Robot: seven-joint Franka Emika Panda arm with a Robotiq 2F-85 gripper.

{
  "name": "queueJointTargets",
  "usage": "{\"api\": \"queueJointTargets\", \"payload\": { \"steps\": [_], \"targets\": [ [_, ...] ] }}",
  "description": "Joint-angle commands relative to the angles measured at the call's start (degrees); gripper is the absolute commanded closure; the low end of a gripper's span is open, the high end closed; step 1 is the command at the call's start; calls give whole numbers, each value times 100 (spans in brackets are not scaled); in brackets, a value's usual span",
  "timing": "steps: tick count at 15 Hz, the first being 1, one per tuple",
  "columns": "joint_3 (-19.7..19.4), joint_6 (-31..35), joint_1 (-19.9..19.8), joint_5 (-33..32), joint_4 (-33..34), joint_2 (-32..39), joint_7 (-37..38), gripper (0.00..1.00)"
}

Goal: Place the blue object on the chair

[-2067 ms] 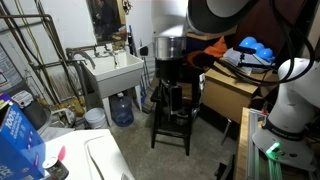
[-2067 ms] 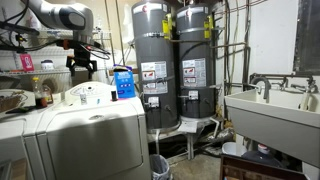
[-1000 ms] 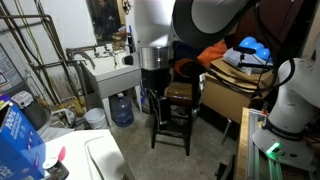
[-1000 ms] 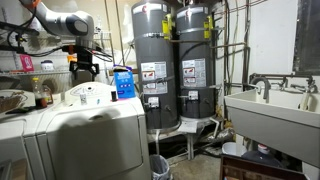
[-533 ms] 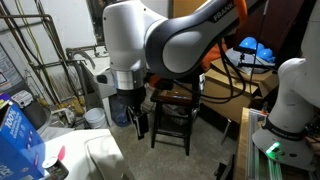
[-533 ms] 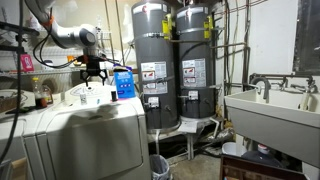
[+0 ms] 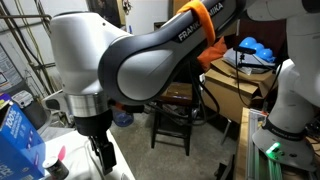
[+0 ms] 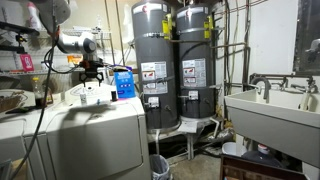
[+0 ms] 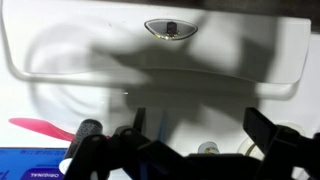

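Next, I move toward the carton (image 9: pixel 32 163) and center my open gripper before I lower and close it, because the blue object lies near one finger, away from the gripper's middle.
The blue object (image 9: pixel 163 125) shows in the second exterior view and in the wrist view, there as a thin light-blue streak on the white washer top (image 9: pixel 160 75), just inside my left finger. My gripper (image 9: pixel 202 128) is open and empty and hangs close over the washer. It also shows in both exterior views (image 7: pixel 103 156) (image 8: pixel 92 78). The dark wooden chair (image 7: pixel 175 118) stands on the floor beyond the washer, and my arm partly hides it.
A big blue printed carton (image 7: pixel 18 140) (image 8: pixel 123 82) stands on the washer beside my gripper. A pink item (image 9: pixel 40 130) lies next to it. Two water heaters (image 8: pixel 160 70), a utility sink (image 8: pixel 265 105) and a cardboard box (image 7: pixel 235 90) surround the area.
My arm has swung away from above the chair, across to the washer, and lowered over its top. The gripper has stayed open.
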Motion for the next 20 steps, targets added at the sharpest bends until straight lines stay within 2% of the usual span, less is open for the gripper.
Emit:
{"api": "queueJointTargets", "payload": {
  "steps": [1,5,6,11,13,15,17,18,20],
  "targets": [
    [43,-32,52,-5,205,164,-88,0],
    [101,-48,149,-2,582,505,-246,0],
    [-240,-115,381,-276,567,422,616,0],
    [-885,-49,938,-1061,956,850,2213,0],
    [-1078,-136,1124,-1272,1166,1027,2614,0],
    [-1201,-175,1233,-1351,1405,1231,2776,0],
    [-1133,-133,1202,-1190,1574,1367,2569,0],
    [-1129,-38,1144,-1162,1180,1124,2562,0],
    [-1139,-41,1169,-1153,1339,1245,2557,0]
  ]
}}
